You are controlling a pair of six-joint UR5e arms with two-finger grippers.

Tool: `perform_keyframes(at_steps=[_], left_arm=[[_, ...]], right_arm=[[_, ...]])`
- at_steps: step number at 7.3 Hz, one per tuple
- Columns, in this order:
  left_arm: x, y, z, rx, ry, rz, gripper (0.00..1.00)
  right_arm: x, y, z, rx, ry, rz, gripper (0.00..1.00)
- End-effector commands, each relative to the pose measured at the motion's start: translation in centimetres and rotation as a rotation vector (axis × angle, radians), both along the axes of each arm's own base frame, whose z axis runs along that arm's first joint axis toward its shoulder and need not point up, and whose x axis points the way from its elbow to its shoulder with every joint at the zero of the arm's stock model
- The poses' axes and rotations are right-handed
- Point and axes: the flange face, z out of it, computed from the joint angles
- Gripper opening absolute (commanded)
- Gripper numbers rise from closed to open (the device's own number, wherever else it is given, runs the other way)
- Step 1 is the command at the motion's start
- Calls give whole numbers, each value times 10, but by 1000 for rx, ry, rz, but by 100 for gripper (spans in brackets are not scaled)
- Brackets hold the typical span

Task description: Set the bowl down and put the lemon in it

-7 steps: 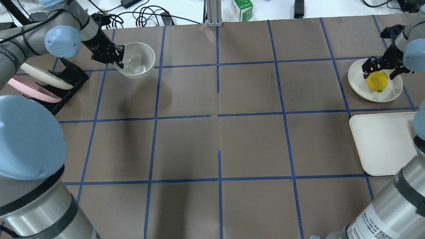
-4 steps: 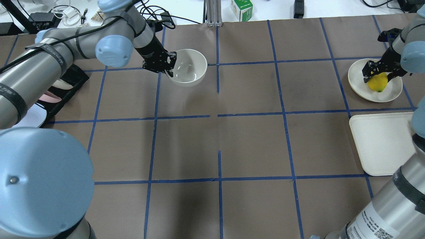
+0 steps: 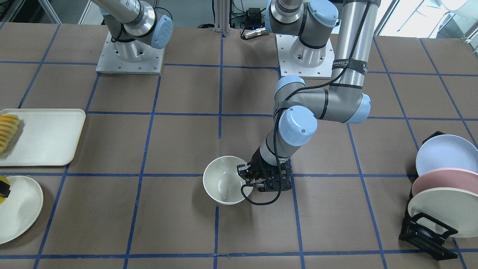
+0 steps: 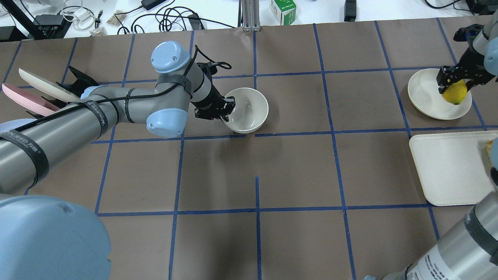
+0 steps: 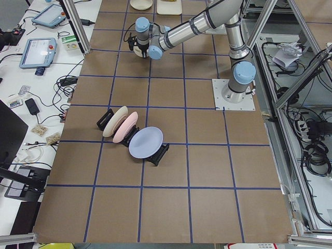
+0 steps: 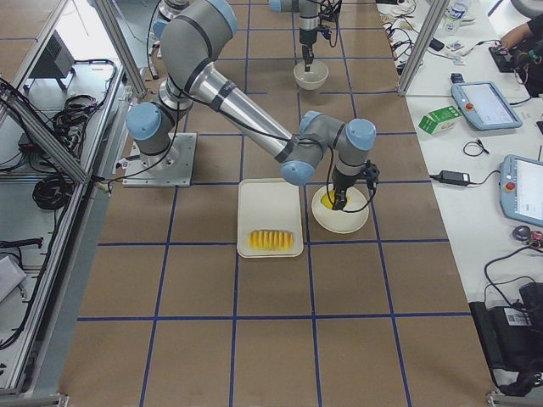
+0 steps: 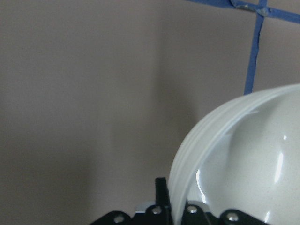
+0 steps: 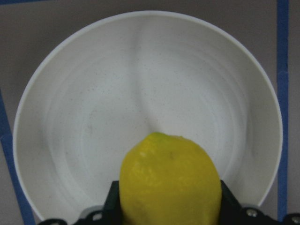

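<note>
My left gripper should put the bowl down (image 3: 223, 181), since its fingers are closed on the bowl's rim (image 3: 244, 161), and back away before my right gripper lowers the lemon into the bowl.
The cream-white bowl (image 4: 249, 111) is upright, low over the table just left of the centre line; I cannot tell whether it rests on the table. My left gripper (image 4: 227, 110) is shut on its near-left rim, also in the front view (image 3: 244, 175) and the left wrist view (image 7: 176, 208). The bowl (image 3: 223, 181) is empty. The yellow lemon (image 4: 455, 93) is held in my right gripper (image 4: 453, 86) over the right side of a shallow cream plate (image 4: 426, 97). The right wrist view shows the lemon (image 8: 169, 183) between the fingers, above the plate (image 8: 140, 84).
A cream rectangular tray (image 4: 447, 167) lies near the plate, holding a ridged bread roll (image 3: 7, 130) at one end. A black rack with several plates (image 3: 440, 186) stands at my far left. Cables and a small box (image 4: 283, 9) lie beyond the table's far edge.
My left arm has carried the bowl from the far left corner rightward and nearer, to beside the centre line. My right gripper has closed on the lemon and moved it toward the plate's right edge.
</note>
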Motion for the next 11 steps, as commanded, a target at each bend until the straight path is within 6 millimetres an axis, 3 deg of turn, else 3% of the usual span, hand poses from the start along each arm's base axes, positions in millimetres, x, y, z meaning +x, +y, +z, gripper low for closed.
perform_keyframes(at_steps=[1, 2, 4, 7, 8, 9, 10, 11], left_arm=[[-20, 24, 6, -21, 2, -20, 0], [-34, 30, 4, -8, 3, -8, 0], [-32, 28, -4, 0, -2, -6, 0], [-20, 19, -2, -13, -4, -3, 17], [-15, 19, -6, -13, -8, -26, 41], [-15, 20, -3, -18, -5, -25, 87], [-9, 13, 25, -60, 4, -16, 100], [2, 14, 47, -56, 2, -2, 100]], right_arm=[[38, 5, 38, 2, -6, 42, 0], [60, 7, 50, 12, -14, 18, 0], [123, 13, 84, -7, -45, 5, 0], [229, 21, 110, -20, -52, -10, 0], [262, 23, 113, -28, -63, -18, 0], [287, 25, 113, -30, -87, -43, 0], [306, 28, 114, -34, -94, -40, 0], [323, 30, 114, -33, -99, -16, 0]])
